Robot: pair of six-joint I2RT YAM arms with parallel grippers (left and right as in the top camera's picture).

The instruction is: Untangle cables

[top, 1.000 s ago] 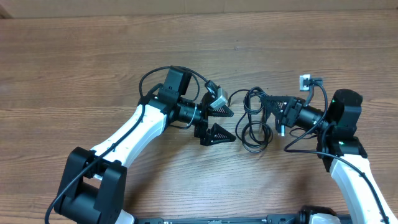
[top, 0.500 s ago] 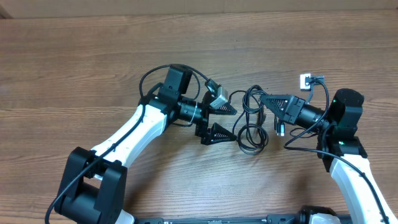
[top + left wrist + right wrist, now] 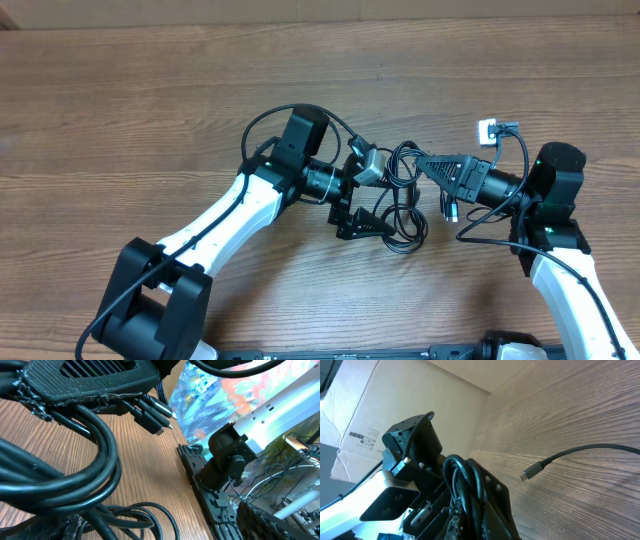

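My left gripper should first clamp the cords (image 3: 398,200) below, because my right gripper has several loops pinched together (image 3: 403,160). My right gripper should then open and take the loops again.
The cables (image 3: 405,205) are a bunch of thin black looped cords at the table's middle. My right gripper (image 3: 428,165) is shut on the top of the bunch and holds it up. The right wrist view shows the cords (image 3: 465,485) pinched between its fingers (image 3: 470,510), with one loose plug end (image 3: 530,472) lying on the wood. Another plug (image 3: 450,208) hangs below the right gripper. My left gripper (image 3: 388,200) is open, with its fingers either side of the bunch's left part. The left wrist view shows the loops (image 3: 85,475) close up between its jaws (image 3: 160,530).
The wooden table (image 3: 150,100) reaches far to the left and back. A small wrist camera (image 3: 490,130) sits on the right arm's gripper. A cardboard box (image 3: 380,410) stands beyond the table's edge.
My left gripper has moved right, and its open fingers now reach around the cable bunch. The right gripper has stayed put, still holding the cables.
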